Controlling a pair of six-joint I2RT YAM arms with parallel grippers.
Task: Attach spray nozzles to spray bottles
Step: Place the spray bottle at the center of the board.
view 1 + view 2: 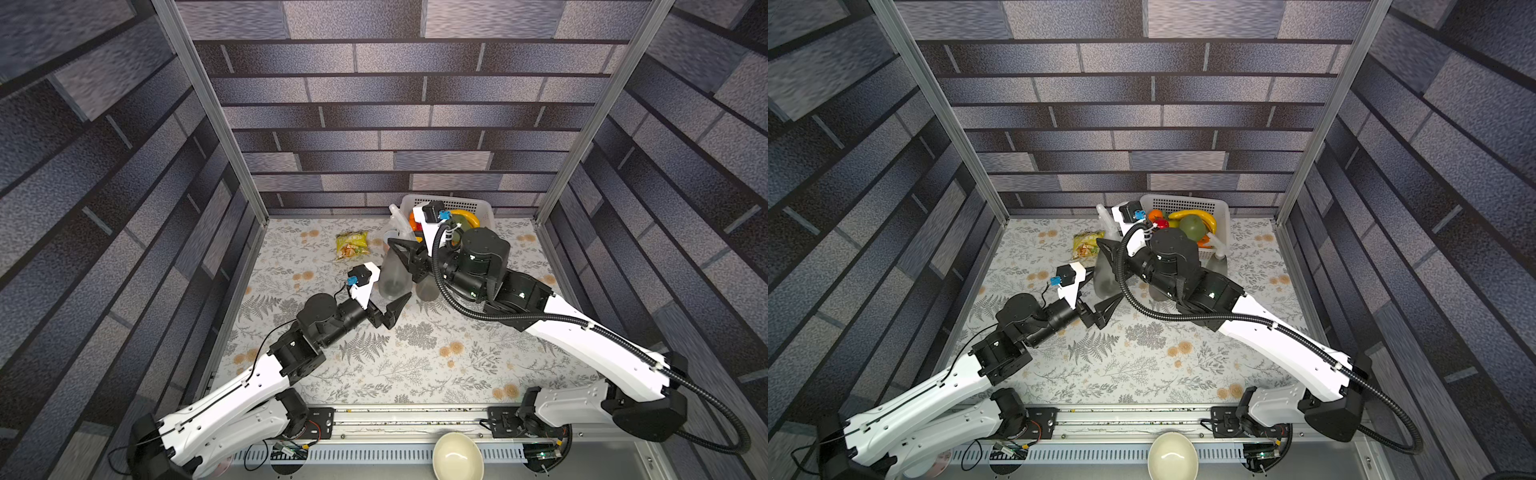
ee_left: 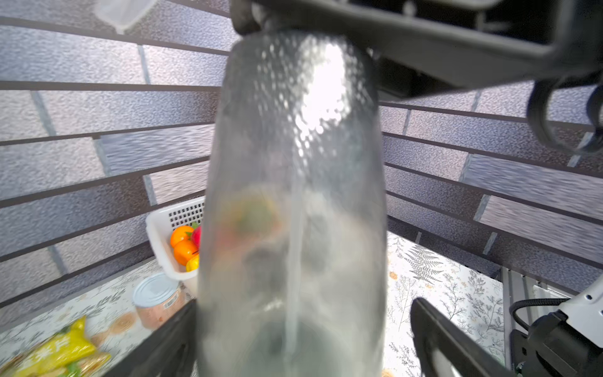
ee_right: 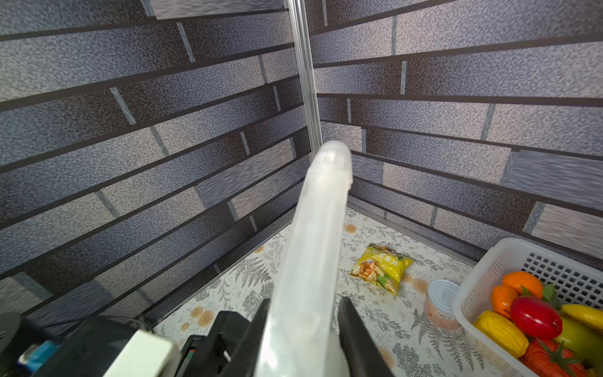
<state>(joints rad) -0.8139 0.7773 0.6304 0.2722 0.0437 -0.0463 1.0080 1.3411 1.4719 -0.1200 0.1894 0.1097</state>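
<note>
The nozzle is on the bottle's neck and my left gripper is open. My right gripper goes on lowering the bottle until it touches the tabletop, and then lets go.
A smoky-grey spray bottle (image 1: pixel 392 274) (image 1: pixel 1106 278) is held upright in the air above mid-table and fills the left wrist view (image 2: pixel 293 196). My left gripper (image 1: pixel 388 297) (image 2: pixel 303 346) is open around its base; one finger (image 2: pixel 450 339) stands clear of the wall. On the bottle's neck sits a clear-whitish spray nozzle (image 1: pixel 395 216) (image 3: pixel 313 244), its thin tube running down inside the bottle. My right gripper (image 1: pixel 395 245) (image 3: pixel 303 336) is shut on this nozzle from the side. A second bottle (image 1: pixel 428 289) shows partly under the right arm. Another bottle (image 1: pixel 1219 259), with a nozzle on it, stands beside the basket.
A white basket (image 1: pixel 469 205) (image 3: pixel 489 277) of toy fruit sits at the back. A pinkish tin can (image 3: pixel 440 303) (image 2: pixel 156 300) and a yellow snack bag (image 1: pixel 352 245) lie left of it. A cream bowl (image 1: pixel 457 455) sits below the front rail.
</note>
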